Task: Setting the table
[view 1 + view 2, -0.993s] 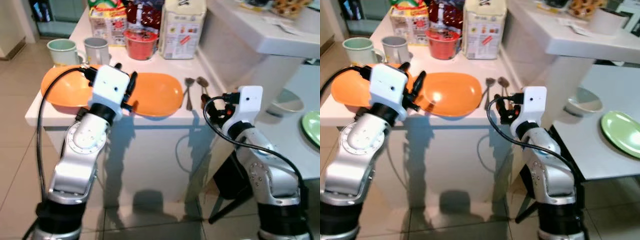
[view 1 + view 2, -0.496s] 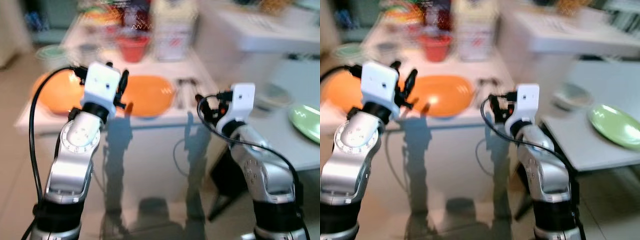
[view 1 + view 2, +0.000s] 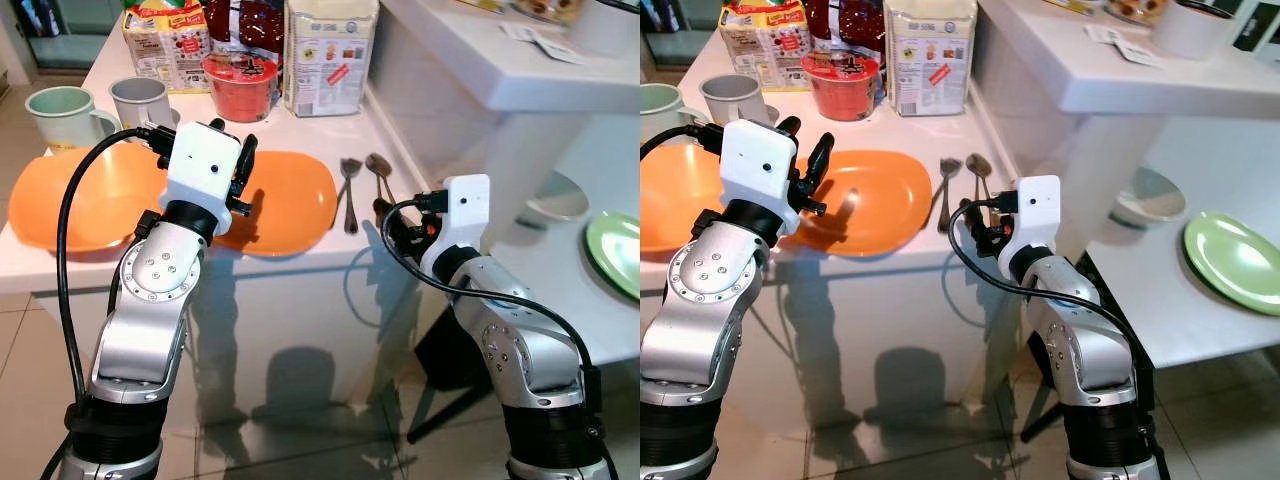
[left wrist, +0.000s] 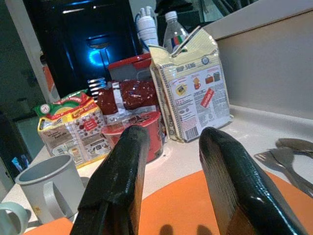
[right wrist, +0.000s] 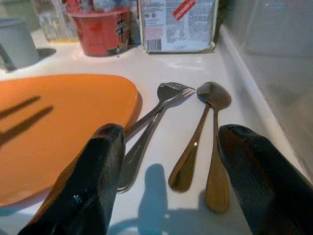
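I expect the spoon to come free by itself and leave its mate behind when I lift it, because the spoon handles spread apart below their stacked bowls.
Two orange plates lie on the white counter, one at the left and one in the middle. Forks and spoons lie just right of the middle plate. My left gripper hovers open over the middle plate's left part, holding nothing. My right gripper is open low at the counter's front edge, just short of the cutlery handles, with the fork and spoon ahead of its fingers.
A green mug, grey mug, red noodle cup, white bag and noodle pack stand at the counter's back. On the lower grey table at right sit a green plate and a grey bowl.
The whole picture has shifted and sharpened after a blurred moment, so the camera moved. Both grippers stay open in about the same places relative to the counter.
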Controlling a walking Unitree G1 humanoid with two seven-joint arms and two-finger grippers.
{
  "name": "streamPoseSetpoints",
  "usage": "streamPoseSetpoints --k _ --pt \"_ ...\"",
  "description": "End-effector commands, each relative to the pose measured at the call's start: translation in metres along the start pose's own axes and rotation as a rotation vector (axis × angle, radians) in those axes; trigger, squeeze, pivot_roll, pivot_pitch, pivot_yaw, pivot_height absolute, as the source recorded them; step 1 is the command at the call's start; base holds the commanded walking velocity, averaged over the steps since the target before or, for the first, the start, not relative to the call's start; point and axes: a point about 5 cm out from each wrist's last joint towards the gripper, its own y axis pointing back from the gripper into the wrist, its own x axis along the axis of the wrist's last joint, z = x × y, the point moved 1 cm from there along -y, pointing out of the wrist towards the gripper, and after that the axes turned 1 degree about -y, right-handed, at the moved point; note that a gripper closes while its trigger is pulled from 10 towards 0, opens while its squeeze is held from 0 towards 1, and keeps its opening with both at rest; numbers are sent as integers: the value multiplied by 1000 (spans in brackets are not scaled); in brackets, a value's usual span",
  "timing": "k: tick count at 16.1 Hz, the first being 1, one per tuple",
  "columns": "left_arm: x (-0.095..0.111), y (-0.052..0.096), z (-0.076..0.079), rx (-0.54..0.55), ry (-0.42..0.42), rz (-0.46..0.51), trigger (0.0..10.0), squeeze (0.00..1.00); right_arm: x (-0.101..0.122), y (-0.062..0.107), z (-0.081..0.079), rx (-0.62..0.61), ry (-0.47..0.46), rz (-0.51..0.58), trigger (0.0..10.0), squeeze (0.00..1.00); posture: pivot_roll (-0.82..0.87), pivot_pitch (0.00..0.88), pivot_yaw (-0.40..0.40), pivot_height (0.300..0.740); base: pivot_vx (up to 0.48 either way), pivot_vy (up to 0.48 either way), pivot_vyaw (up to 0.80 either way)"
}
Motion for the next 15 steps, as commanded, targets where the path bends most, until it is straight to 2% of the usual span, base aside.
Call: streamPoseSetpoints --k 1,3,10,12,15 --pt "1 0 -2 6 -11 -3 10000 0 1 1 -5 41 9 -7 10000 0 83 0 -106 740 341 0 738" --pt "1 0 -3 6 -16 -6 10000 0 0 1 -6 48 -2 -8 10000 0 82 0 -106 740 319 0 763" --pt "-4 2 -3 -4 -49 -45 10000 0 -2 1 -9 73 19 -27 10000 0 80 0 -106 740 0 0 0" --pt "-2 2 -3 -7 -47 -41 10000 0 1 -1 -5 35 19 -13 10000 0 81 0 -106 740 0 0 0" --pt "3 2 4 -58 -51 -9 10000 0 6 -10 16 -115 -26 -11 10000 0 78 0 -104 740 0 0 0"
